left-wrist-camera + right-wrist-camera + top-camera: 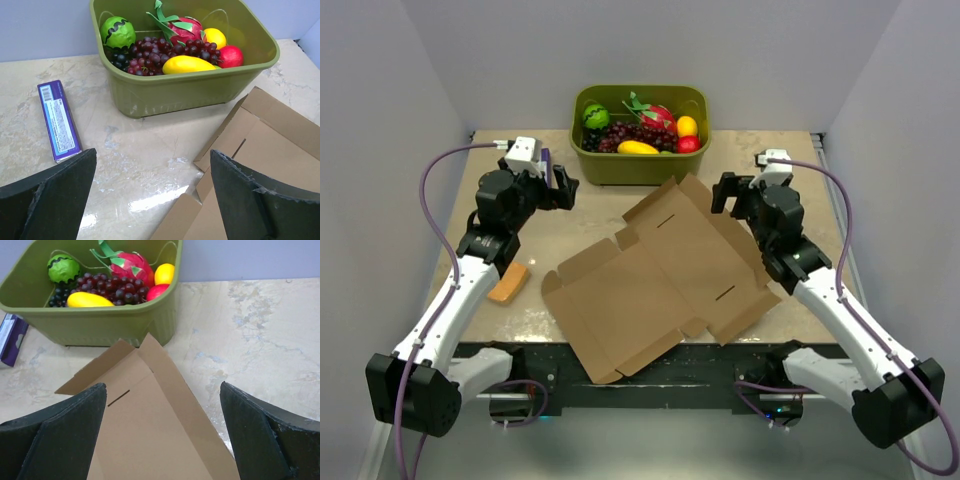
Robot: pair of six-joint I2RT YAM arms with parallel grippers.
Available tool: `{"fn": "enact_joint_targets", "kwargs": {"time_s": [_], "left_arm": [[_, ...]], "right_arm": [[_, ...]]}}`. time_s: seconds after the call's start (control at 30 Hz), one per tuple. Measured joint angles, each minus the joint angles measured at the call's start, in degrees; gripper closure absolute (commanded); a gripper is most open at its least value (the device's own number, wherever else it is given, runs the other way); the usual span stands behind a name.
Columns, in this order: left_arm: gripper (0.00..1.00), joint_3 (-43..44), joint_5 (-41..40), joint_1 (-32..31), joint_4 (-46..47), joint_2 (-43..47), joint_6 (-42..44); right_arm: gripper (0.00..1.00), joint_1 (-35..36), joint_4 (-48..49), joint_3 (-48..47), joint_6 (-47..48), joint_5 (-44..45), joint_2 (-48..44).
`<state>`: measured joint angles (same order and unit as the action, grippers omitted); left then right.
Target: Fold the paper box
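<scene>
The long flap's free edge [192, 396] runs into the gap between the right gripper's open fingers, so the robot should go on moving down until those fingers straddle the flap's edge [212, 431] and close.
The paper box [660, 275] is a flat brown cardboard die-cut sheet with flaps and slots, lying unfolded on the table's middle, its near corner over the front edge. Its far flaps show in the left wrist view [265, 135] and the right wrist view [150, 425]. My left gripper [563, 186] is open and empty, held above the table left of the sheet; its midpoint [152, 192] is over bare table. My right gripper [727, 192] is open and empty above the sheet's far right edge, its midpoint [162, 427] over the cardboard.
An olive-green tub [640, 165] of toy fruit stands at the back centre, just behind the sheet. A purple bar [59, 120] lies left of the tub. An orange-brown block [508, 283] lies at the left by my left arm. White walls close in the table.
</scene>
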<state>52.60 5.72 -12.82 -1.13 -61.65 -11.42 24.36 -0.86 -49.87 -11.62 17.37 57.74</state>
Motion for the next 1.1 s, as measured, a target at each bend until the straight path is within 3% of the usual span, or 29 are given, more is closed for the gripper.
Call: {"fn": "enact_joint_targets", "kwargs": {"time_s": [0.5,0.73,0.83,1.1], "left_arm": [[0.00,0.0,0.3,0.0,-1.2,-0.1,0.0],[0.02,-2.1,7.9,0.0,0.6,-0.3,0.5],[0.02,-2.4,11.5,0.0,1.0,-1.2,0.6],[0.02,-2.7,16.2,-0.1,2.3,-1.9,1.6]], "right_arm": [[0.06,0.0,-9.2,-9.3,2.2,-6.4,11.4],[0.11,-0.8,-14.2,-15.2,8.0,-3.5,22.3],[0.12,-3.1,-15.5,-15.2,11.1,-3.7,25.7],[0.17,-14.5,-10.7,-13.4,19.5,-15.9,31.6]]}}
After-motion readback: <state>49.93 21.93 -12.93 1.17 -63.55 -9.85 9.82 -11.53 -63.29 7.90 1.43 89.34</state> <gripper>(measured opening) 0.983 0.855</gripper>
